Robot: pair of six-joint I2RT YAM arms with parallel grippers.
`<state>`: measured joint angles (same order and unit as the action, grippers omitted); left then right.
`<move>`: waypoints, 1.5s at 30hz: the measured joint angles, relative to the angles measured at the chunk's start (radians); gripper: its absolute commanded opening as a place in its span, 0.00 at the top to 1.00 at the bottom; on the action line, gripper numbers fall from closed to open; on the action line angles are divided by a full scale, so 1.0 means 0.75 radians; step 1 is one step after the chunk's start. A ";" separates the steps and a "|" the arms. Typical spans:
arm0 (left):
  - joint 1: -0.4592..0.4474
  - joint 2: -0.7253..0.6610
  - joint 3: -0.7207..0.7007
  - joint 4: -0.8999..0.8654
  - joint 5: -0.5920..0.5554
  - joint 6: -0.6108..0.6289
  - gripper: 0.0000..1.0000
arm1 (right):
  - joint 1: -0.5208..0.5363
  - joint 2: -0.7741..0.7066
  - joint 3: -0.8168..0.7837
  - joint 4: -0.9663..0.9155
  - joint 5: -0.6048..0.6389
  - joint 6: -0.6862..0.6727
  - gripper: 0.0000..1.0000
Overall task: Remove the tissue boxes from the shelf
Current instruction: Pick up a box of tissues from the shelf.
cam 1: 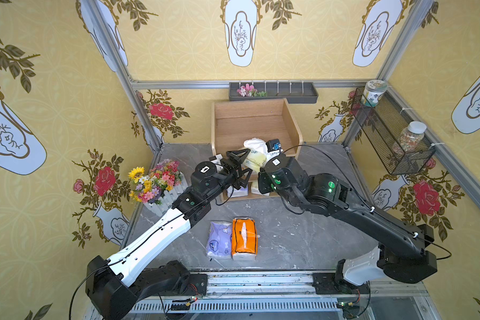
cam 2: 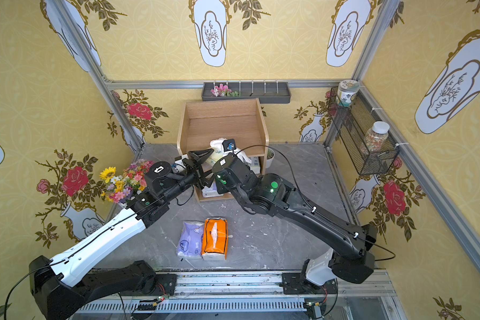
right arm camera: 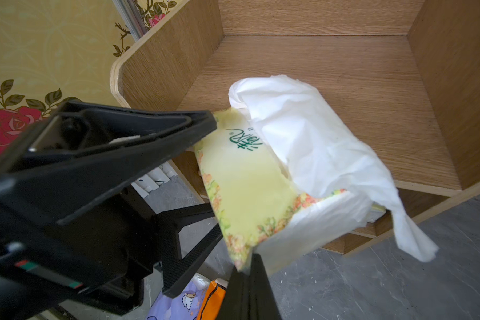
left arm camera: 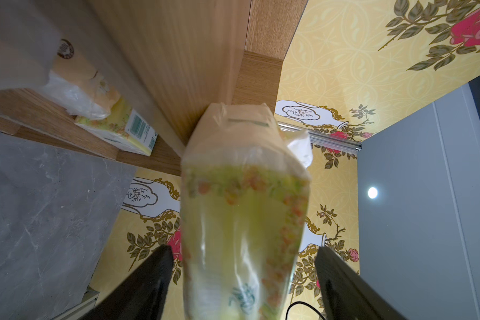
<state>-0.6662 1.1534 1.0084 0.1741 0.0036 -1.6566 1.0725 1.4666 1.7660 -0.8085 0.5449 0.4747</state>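
Note:
My right gripper has only the pale yellow tissue box's lower corner between its fingers, so my left gripper should hold the box while my right gripper takes the box's middle.
A pale yellow tissue box with a flower border hangs in the air in front of the wooden shelf. A white tissue spills out of it. My right gripper is shut on its lower corner. My left gripper is open around the same pack, with a gap at each finger; in both top views its jaws straddle it. An orange pack and a lavender pack lie on the grey table. More packs sit on the lower tiers.
A flower box with a white fence stands left of the shelf, and a small potted plant stands to its right. A black wire basket with jars hangs on the right wall. A dark grey tray hangs behind.

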 measured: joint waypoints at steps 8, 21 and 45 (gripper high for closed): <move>-0.009 0.032 -0.001 0.056 0.000 -0.001 0.28 | 0.001 -0.014 -0.010 -0.001 -0.016 0.020 1.00; -0.012 0.056 -0.009 0.108 0.015 0.011 0.44 | 0.019 -0.015 -0.009 0.001 -0.033 0.031 1.00; -0.012 -0.057 -0.201 0.256 0.174 0.198 0.59 | -0.015 -0.300 -0.065 -0.157 -0.060 0.134 0.13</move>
<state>-0.6754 1.1103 0.8574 0.3664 0.1341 -1.5078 1.0611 1.2415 1.7176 -0.9264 0.5003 0.5751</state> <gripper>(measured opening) 0.416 0.869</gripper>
